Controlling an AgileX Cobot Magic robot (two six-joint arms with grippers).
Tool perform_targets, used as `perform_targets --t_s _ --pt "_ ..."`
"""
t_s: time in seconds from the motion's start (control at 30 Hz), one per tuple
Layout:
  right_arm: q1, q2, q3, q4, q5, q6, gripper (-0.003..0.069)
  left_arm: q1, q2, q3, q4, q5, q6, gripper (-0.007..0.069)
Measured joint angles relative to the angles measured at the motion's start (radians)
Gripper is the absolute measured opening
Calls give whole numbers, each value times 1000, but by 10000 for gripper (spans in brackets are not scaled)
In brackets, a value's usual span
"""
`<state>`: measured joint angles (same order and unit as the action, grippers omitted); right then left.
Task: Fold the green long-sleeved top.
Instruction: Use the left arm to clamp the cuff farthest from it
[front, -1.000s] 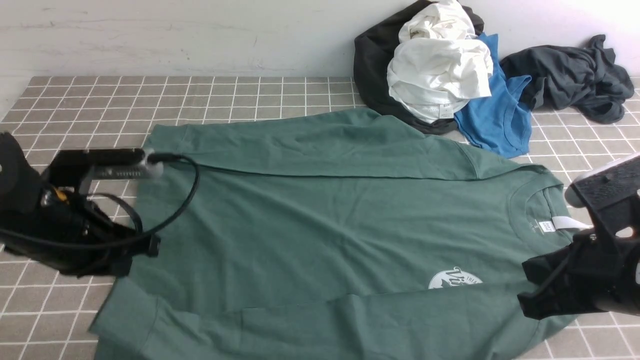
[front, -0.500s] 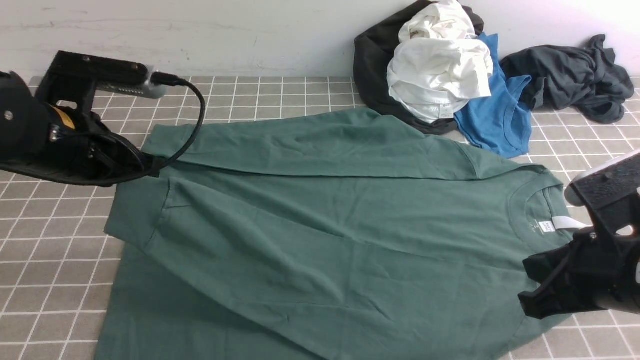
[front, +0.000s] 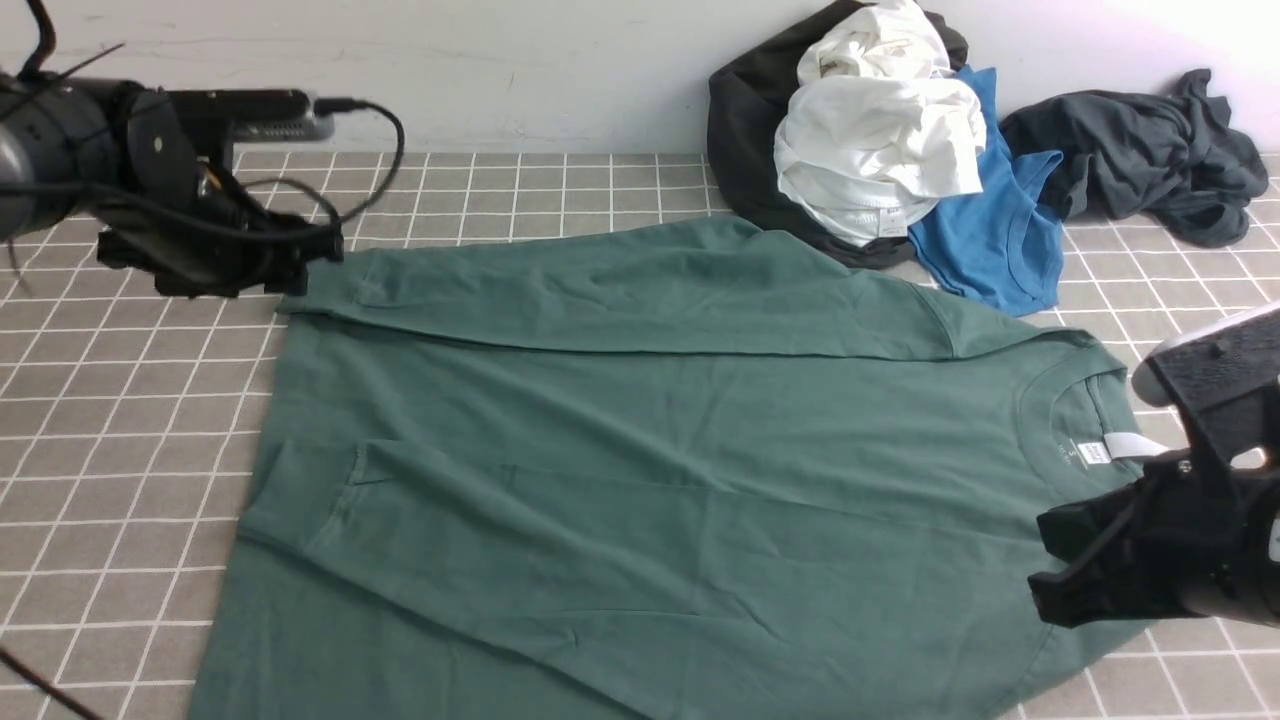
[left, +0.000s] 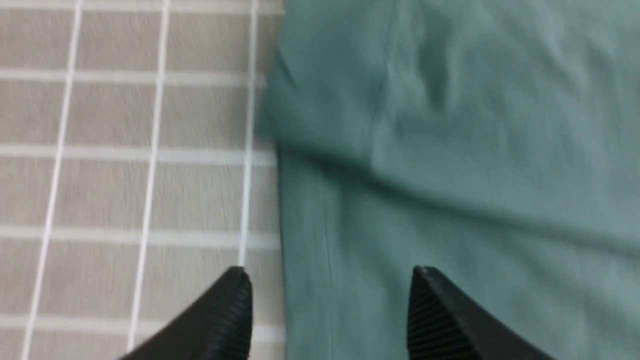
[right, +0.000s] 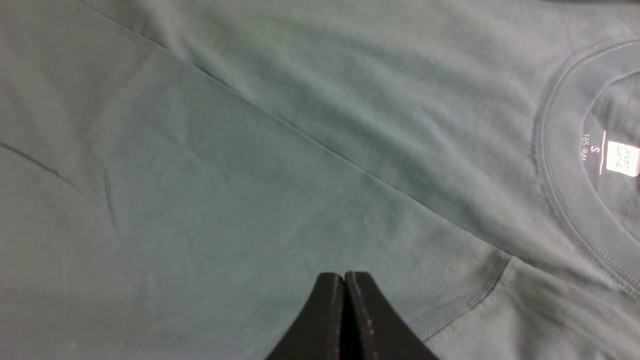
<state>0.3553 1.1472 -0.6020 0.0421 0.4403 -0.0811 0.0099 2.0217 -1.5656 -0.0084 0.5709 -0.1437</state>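
Note:
The far sleeve's edge (front: 480, 342) throws a shadow on the body, so I expect the ribbed cuff (front: 332, 286) to move and the body to stay flat when I pull the cuff.
The green long-sleeved top (front: 650, 430) lies flat on the tiled table, collar (front: 1080, 420) and white label (front: 1095, 452) to the right. Both sleeves are folded across the body; the near sleeve's cuff (front: 350, 475) rests on the lower body. My left gripper (front: 305, 262) hovers at the far left beside the far sleeve's cuff, open and empty; in the left wrist view the gripper (left: 330, 272) straddles the top's edge (left: 280, 210). My right gripper (front: 1045, 575) is shut and empty over the near shoulder; the right wrist view shows it (right: 345, 276) above the fabric, with the label (right: 621, 159) nearby.
At the back right, against the wall, is a heap of clothes: a white garment (front: 880, 130), a black one (front: 745, 130), a bright blue tank top (front: 1000, 230) and a dark charcoal garment (front: 1140, 150). Bare tiles (front: 120, 420) show left of the top.
My left gripper carried the near sleeve up and across the body, let it drop and opened, ending farther back at the far left. The sleeve now covers the chest print. The right arm stayed put.

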Motion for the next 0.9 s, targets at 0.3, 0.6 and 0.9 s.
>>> perform_targets --t_s 0.3,0.6,0.9 --pt "0 0 0 7 -8 0 -10 45 292 -306 -7 66 -144 396" --pt "0 0 0 -4 -36 0 -10 48 403 -432 -74 62 -150 119" --pt "0 0 0 -8 -38 -1 -10 43 268 -432 -86 203 -27 13"
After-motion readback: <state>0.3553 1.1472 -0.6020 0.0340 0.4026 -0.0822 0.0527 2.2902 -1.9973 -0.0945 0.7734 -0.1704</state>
